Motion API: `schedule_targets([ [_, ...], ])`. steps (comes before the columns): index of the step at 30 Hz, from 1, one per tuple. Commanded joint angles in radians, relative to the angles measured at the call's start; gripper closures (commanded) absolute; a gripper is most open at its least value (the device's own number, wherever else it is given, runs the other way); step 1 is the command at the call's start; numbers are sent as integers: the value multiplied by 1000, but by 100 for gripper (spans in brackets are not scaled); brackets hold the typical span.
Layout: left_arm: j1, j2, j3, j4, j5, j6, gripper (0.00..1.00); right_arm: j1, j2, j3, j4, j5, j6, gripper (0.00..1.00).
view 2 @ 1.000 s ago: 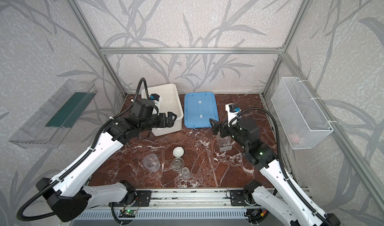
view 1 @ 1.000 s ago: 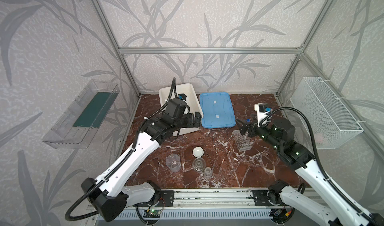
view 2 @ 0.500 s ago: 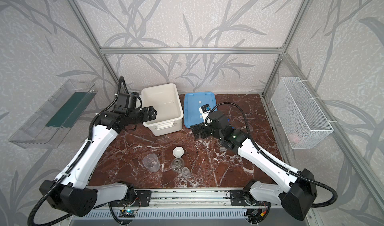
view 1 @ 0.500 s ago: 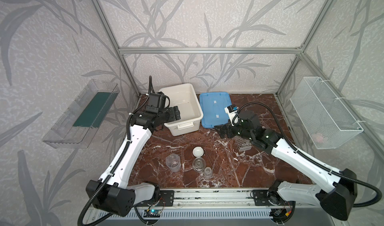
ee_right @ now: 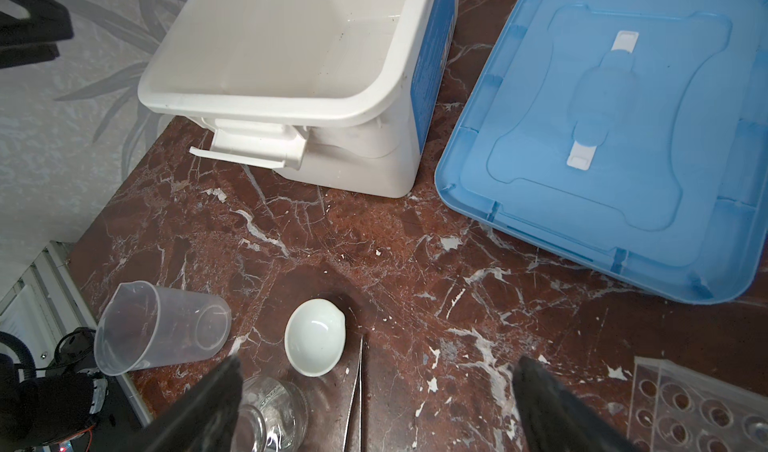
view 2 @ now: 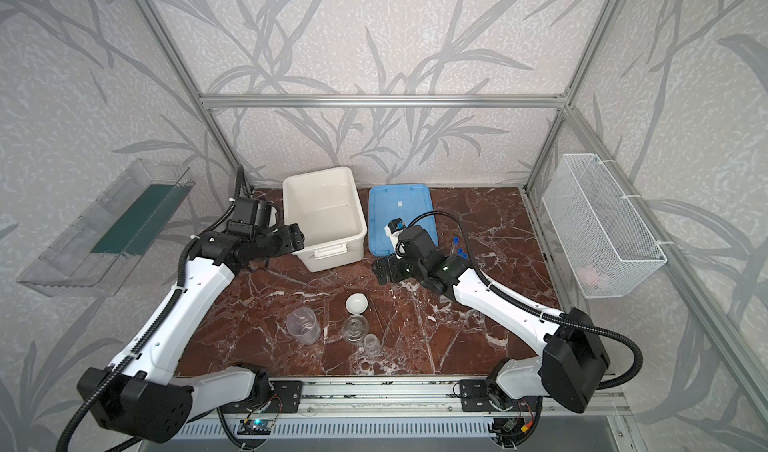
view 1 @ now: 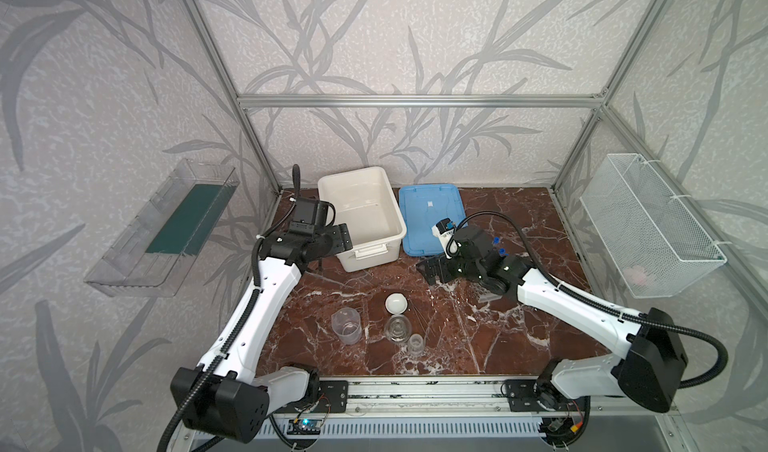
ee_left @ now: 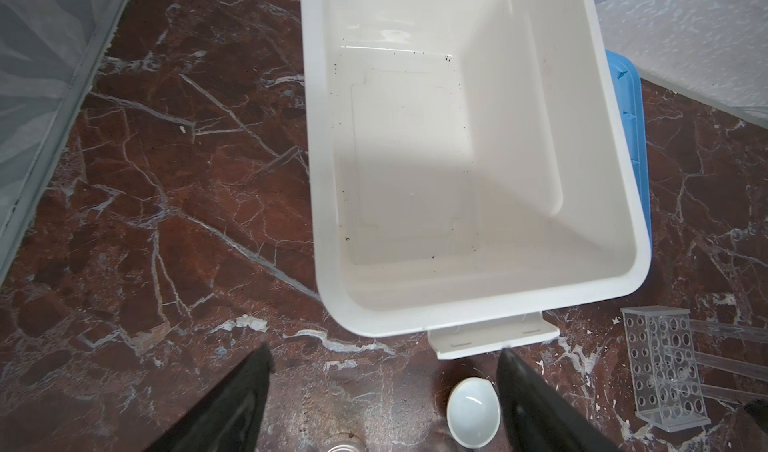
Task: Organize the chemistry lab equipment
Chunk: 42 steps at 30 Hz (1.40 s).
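The white box points its narrow handle end (view 2: 329, 252) toward the dish and has its far end deep at the back, so it needs my left gripper to swing its long side rim (view 2: 287, 203) around first.
A little white dish (view 1: 395, 303) (ee_right: 315, 336) sits mid-table. Beside it are a clear plastic beaker (view 1: 346, 325) (ee_right: 160, 329), a glass flask (view 1: 397, 329) and a small glass beaker (view 1: 415, 343). The clear holed tube rack (ee_left: 665, 366) stands to the right, mostly hidden under my right arm in both top views. Blue test-tube caps (view 1: 498, 246) peek out behind that arm. My left gripper (view 1: 343, 237) (ee_left: 385, 350) hangs open and empty at the white box's front left corner. My right gripper (view 1: 430, 269) (ee_right: 378, 362) is open and empty above the table, past the dish.
The empty white box (view 1: 361, 208) stands at the back, with its blue lid (view 1: 428, 213) flat beside it. Thin metal tweezers (ee_right: 355, 396) lie next to the dish. A wire basket (view 1: 648, 225) hangs on the right wall and a clear shelf (view 1: 166, 229) on the left wall.
My left gripper has drawn back left from over the box's front to its corner, its jaws slightly narrower. My right gripper swung left, from the rack to in front of the lid.
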Motion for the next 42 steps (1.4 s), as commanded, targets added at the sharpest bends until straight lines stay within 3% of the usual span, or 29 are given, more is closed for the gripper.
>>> schedule_targets([
  [1, 49, 17, -7, 9, -25, 21, 10, 7, 18, 31, 39, -14, 20, 1],
  [4, 98, 82, 17, 56, 19, 17, 8, 9, 30, 45, 43, -29, 28, 1],
  [9, 118, 183, 70, 130, -26, 26, 9, 10, 18, 44, 45, -24, 30, 1],
  [13, 196, 276, 101, 239, 50, -25, 13, 10, 12, 38, 46, -34, 33, 1],
  [23, 204, 553, 361, 133, 30, -46, 38, 10, -29, -2, 32, 1, 9, 1],
  [39, 202, 556, 310, 109, 35, -124, 68, 10, -34, 0, 29, 12, 0, 1],
  [42, 202, 560, 302, 99, 40, -124, 69, 10, -34, 4, 26, 10, 0, 1],
])
